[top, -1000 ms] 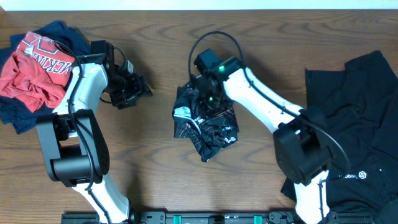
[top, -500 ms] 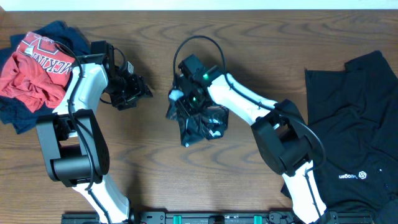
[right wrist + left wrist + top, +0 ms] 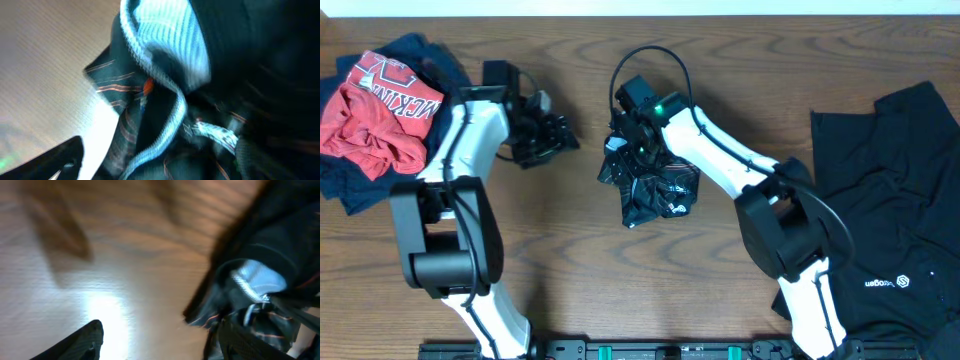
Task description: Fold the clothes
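My left gripper should go on moving in before its open fingers close on the black jersey's edge (image 3: 609,168), because only open wood (image 3: 587,162) lies between them and that edge.
The black jersey (image 3: 655,188) with thin line print lies crumpled in a heap at the table's middle. My right gripper (image 3: 628,148) hovers over its upper left part. In the right wrist view its jaws stand wide open, with the jersey's pale blue collar (image 3: 170,35) and zip bunched between the fingers (image 3: 62,159). My left gripper (image 3: 558,135) is just left of the heap and points at it. It is open, and its right finger (image 3: 250,340) overlaps the jersey's edge (image 3: 260,280) in that view.
A red printed shirt (image 3: 378,110) lies on a navy garment (image 3: 350,185) at the far left. A plain black garment (image 3: 895,190) is spread over the right end of the table. Bare wood (image 3: 560,250) shows between the arms.
My right gripper has opened and let go of the jersey, which settled slightly right. My left gripper has moved right toward the heap and opened a little wider.
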Controlling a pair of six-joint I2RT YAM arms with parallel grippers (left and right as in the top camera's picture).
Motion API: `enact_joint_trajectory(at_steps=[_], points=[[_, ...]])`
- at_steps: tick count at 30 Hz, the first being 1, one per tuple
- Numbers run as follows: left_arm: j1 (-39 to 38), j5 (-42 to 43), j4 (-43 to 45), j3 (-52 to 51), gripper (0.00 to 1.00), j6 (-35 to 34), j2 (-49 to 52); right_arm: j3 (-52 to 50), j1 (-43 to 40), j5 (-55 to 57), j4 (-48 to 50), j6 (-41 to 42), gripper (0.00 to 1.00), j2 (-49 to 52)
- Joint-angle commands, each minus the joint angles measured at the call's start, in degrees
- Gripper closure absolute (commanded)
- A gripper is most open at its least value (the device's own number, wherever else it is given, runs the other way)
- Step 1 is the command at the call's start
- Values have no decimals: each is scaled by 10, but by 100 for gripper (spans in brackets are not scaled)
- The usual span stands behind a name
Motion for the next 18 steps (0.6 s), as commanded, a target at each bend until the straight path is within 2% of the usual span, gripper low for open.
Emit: enact_joint_trajectory(at_steps=[1, 7, 10, 12, 18], points=[[-19, 22, 7, -2, 23, 10, 9, 68, -2, 28, -39, -35, 1, -83], [-22, 83, 23, -2, 23, 8, 54, 164, -3, 70, -159, -43, 1, -122], [-22, 108, 33, -2, 23, 13, 81, 180, -5, 73, -183, -43, 1, -136], [-22, 154, 47, -2, 23, 39, 101, 187, -8, 74, -196, -43, 1, -150], [-21, 261, 115, -2, 23, 52, 151, 197, -18, 74, -226, -43, 1, -193]])
